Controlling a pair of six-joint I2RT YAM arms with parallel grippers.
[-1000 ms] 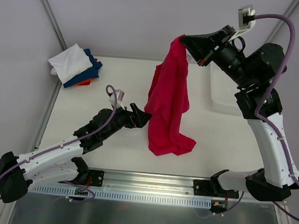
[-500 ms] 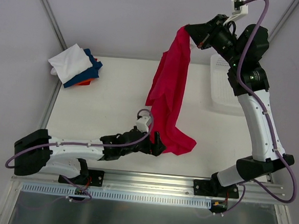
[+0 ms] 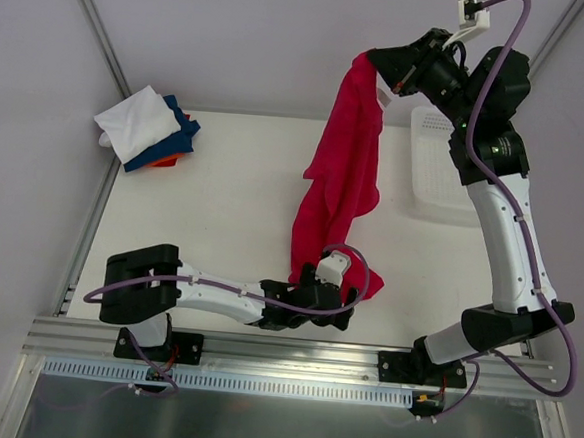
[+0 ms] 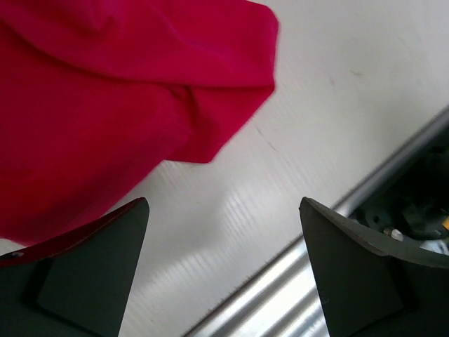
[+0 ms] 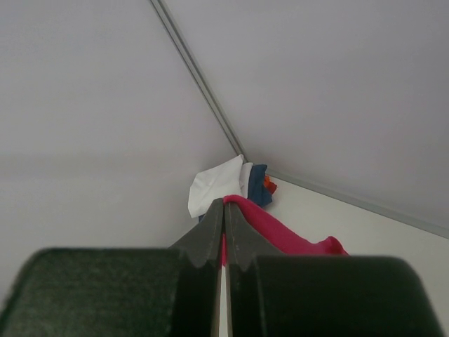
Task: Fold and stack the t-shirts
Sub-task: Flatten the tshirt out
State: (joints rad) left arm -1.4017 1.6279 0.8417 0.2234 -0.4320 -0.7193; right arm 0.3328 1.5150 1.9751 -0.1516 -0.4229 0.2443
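Next, I move my left gripper's open fingers, which have only table (image 4: 223,225) below them, to the crimson-red t-shirt's lower edge (image 4: 172,149) and pinch it before spreading the t-shirt.
A crimson-red t-shirt (image 3: 343,173) hangs lengthwise from my right gripper (image 3: 375,64), which is raised high over the table's back right and shut on the shirt's top edge (image 5: 280,235). The shirt's lower end rests crumpled on the table near the front edge. My left gripper (image 3: 343,309) lies low by that lower end, open, with bare table between its fingers (image 4: 91,274); the red cloth (image 4: 105,105) sits just ahead and to the left of them. A stack of folded t-shirts, white (image 3: 138,123) over dark blue (image 3: 175,141) and orange (image 3: 156,161), sits at the back left.
A white lattice basket (image 3: 437,179) stands at the table's right side behind the right arm. The metal rail (image 3: 293,349) runs along the front edge, close to the left gripper. Grey walls enclose the back and sides.
My left arm has swung from the table's middle left down to the front, beside the shirt's lower end. The right gripper has brought the shirt a little lower and to the right.
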